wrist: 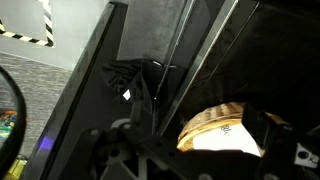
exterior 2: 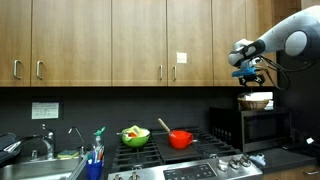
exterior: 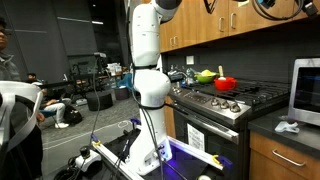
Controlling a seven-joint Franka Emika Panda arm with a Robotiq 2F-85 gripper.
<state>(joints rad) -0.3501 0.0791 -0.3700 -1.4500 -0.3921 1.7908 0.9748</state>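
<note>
The woven bowl (wrist: pixel 211 116) is under one finger, away from the middle of the robot's open fingers, so the gripper should turn and centre itself over the white thing inside (wrist: pixel 226 138).
In an exterior view my gripper (exterior 2: pixel 251 75) hangs high at the right, just above a woven bowl (exterior 2: pixel 256 100) that stands on top of the microwave (exterior 2: pixel 264 128). It touches nothing. The wrist view looks down on the same woven bowl (wrist: pixel 222 132), which has something white inside it. One dark finger (wrist: pixel 272 128) shows at the bowl's right side, and the jaws stand wide apart with nothing between them. The gripper is open. In the other exterior view only the white arm (exterior: pixel 148 60) shows, and the gripper is out of frame.
A red pot (exterior 2: pixel 181 139) and a green bowl (exterior 2: pixel 135 135) sit on the stove (exterior 2: pixel 190 160). Wooden cabinets (exterior 2: pixel 110 45) hang above. A sink (exterior 2: pixel 35 155) is at the left. A person (exterior: pixel 8 60) sits beyond the robot's base.
</note>
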